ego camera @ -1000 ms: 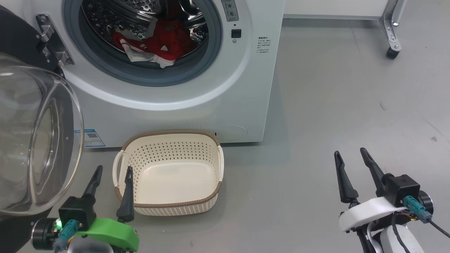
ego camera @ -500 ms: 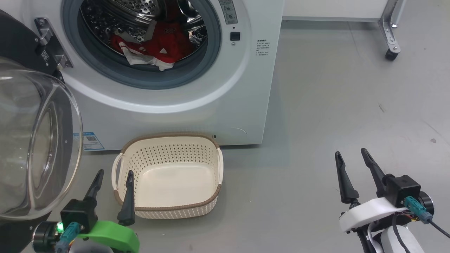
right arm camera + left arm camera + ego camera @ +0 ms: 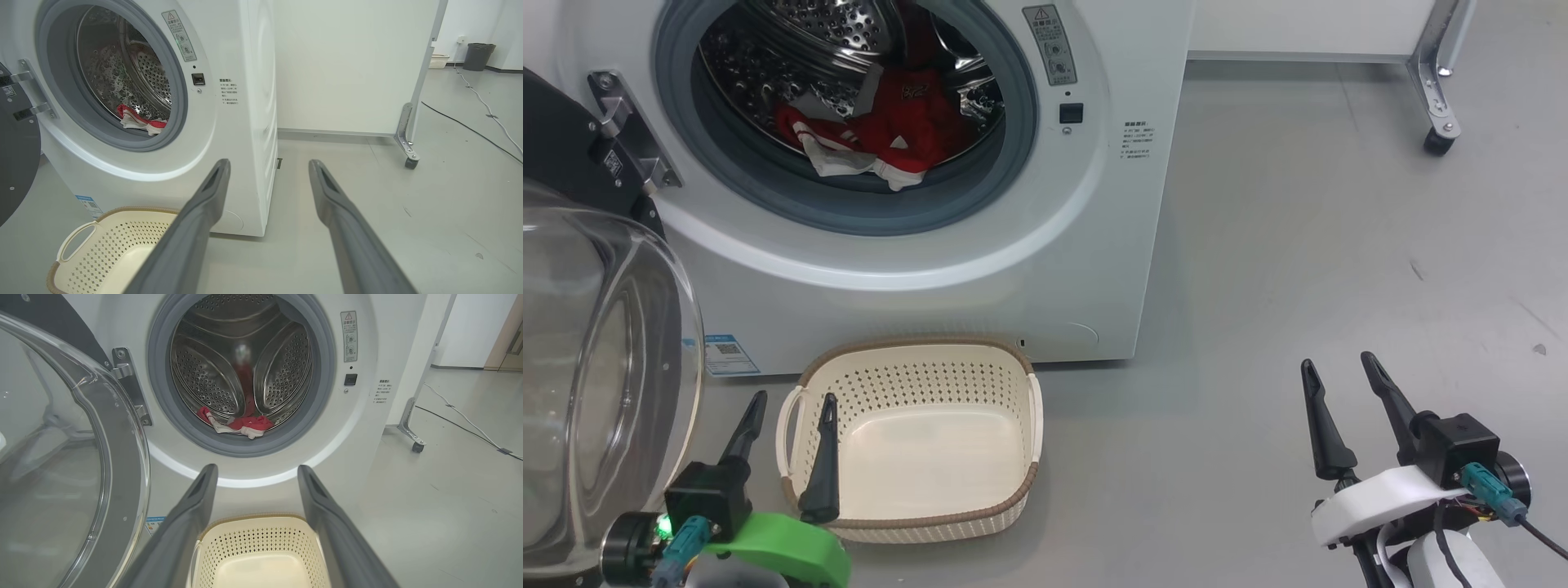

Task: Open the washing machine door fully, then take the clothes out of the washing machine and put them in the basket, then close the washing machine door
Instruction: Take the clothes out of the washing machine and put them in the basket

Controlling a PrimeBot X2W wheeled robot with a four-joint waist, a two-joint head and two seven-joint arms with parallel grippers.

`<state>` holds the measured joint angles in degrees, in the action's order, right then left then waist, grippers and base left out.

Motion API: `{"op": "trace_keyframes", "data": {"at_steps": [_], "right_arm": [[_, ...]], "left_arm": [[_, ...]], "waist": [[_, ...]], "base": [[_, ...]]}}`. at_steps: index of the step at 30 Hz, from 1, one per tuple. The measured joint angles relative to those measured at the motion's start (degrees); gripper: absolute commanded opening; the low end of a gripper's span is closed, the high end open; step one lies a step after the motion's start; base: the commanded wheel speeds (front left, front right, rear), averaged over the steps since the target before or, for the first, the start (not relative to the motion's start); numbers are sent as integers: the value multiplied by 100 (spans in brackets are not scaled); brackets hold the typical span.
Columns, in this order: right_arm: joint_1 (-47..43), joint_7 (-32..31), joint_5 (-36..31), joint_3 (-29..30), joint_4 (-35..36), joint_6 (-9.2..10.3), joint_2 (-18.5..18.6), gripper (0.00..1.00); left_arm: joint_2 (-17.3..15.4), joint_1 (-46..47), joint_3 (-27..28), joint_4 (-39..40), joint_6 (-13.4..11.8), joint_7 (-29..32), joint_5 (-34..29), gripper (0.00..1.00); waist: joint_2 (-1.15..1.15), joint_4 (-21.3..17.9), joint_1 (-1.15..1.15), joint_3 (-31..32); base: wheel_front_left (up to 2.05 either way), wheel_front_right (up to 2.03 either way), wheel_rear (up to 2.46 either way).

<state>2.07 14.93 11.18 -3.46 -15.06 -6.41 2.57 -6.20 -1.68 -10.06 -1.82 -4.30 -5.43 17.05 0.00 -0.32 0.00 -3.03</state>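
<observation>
The lettered red piece is lying over a separate striped hem. The lettered piece will come out by itself when I pull, and the striped piece will stay behind.
The white washing machine fills the upper left, its door swung wide to the left on its hinge, glass bowl facing me. Red and white clothes lie at the front of the steel drum, also seen in the left wrist view and right wrist view. The cream basket stands empty on the floor below the opening. My left gripper hangs open over the basket's left handle. My right gripper is open above bare floor, well right of the machine.
A white panel on a metal caster leg stands behind and to the right. Cables run across the grey floor further back, near a dark bin. The open door crowds the space beside my left arm.
I have rolled forward, so the machine and basket sit lower in the picture. Both grippers stay open in about the same places in the picture.
</observation>
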Motion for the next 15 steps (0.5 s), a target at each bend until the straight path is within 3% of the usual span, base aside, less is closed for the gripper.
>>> {"op": "trace_keyframes", "data": {"at_steps": [15], "right_arm": [[-1,0,0,2,20,-1,-2,100]], "left_arm": [[2,-8,33,70,-51,34,0,100]], "waist": [[0,6,0,-41]], "base": [[71,-71,0]]}}
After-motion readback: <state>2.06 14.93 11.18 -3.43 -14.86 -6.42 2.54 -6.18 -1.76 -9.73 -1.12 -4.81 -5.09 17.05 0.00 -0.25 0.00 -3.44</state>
